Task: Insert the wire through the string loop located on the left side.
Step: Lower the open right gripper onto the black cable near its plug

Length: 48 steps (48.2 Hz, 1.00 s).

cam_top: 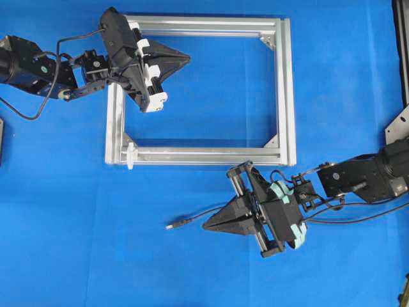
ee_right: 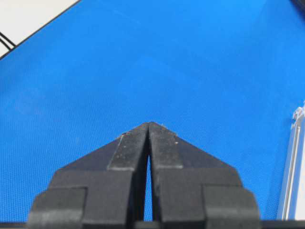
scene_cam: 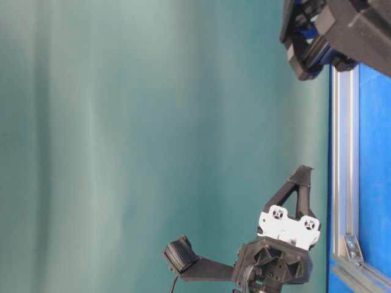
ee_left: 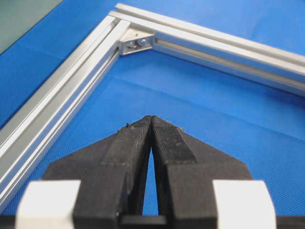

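My gripper will carry the wire (cam_top: 206,213) over, and the wire's tip should keep pointing ahead instead of drooping, because the wire ends in a thicker, straight plug (cam_top: 179,223).
The wire (cam_top: 195,217), a thin black cable, lies on the blue mat below the frame, its small plug tip (cam_top: 171,225) pointing left. The string loop (cam_top: 130,155), a small white tie, sticks out from the frame's bottom-left corner. My right gripper (cam_top: 206,225) is shut with nothing in it, its tips just right of the plug end and over the wire. My left gripper (cam_top: 188,59) is shut and empty, hovering inside the frame's upper left. In both wrist views the fingertips (ee_left: 151,119) (ee_right: 150,125) meet; the wire doesn't show there, but the loop shows at the right edge of the right one.
The silver aluminium frame (cam_top: 285,89) is a rectangle on the blue mat, with corner brackets (ee_left: 137,43) inside. A metal bracket (cam_top: 397,125) sits at the right edge. Thick black arm cables (cam_top: 358,219) trail near the right arm.
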Tool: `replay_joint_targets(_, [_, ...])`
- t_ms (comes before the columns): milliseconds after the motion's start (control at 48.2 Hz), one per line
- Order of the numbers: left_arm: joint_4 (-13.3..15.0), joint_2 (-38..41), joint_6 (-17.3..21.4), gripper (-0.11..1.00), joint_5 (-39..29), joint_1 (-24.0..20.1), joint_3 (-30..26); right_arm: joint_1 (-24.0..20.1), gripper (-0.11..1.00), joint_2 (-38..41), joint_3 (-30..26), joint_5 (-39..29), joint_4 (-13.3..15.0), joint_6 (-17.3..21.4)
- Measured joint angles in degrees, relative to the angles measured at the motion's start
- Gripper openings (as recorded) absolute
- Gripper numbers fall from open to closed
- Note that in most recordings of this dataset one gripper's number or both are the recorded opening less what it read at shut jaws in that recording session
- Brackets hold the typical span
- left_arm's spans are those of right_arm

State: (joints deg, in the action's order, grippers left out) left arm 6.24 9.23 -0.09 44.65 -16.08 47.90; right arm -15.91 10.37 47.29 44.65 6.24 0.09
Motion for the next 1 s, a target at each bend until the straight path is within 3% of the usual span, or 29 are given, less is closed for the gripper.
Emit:
replay_joint_targets(353, [-1.14,-1.67,0.18,0.0,-3.34,0.53,0.09,-0.09,-0.01,-2.64,-0.18,-7.38,-0.09,2.55])
replay_joint_targets(602, [-1.14,-1.67,0.18,0.0,-3.34,0.53,0.09,-0.09,0.02,-2.64,-0.26,-8.26,-0.09,3.78])
replay_joint_targets(706, [-1.14,-1.67,0.18,0.0,-3.34,0.53,0.09,0.0,0.19,-2.64,-0.44,-8.35,-0.62,3.87])
replay_joint_targets(914, [-1.14,-1.67,0.18,0.0,-3.34,0.53,0.09,-0.09,0.83,-2.55,-0.88,-8.35,-2.2,3.87])
replay_joint_targets(955, [-1.14,-1.67,0.18,0.0,-3.34,0.53,0.18,-0.09,0.91,-2.55,-0.88,-8.35,-2.37,3.87])
replay_joint_targets(997, [-1.14,-1.67,0.18,0.0,-3.34,0.53,0.18,-0.09,0.93,-2.64,-0.88,-8.35,-2.37,3.87])
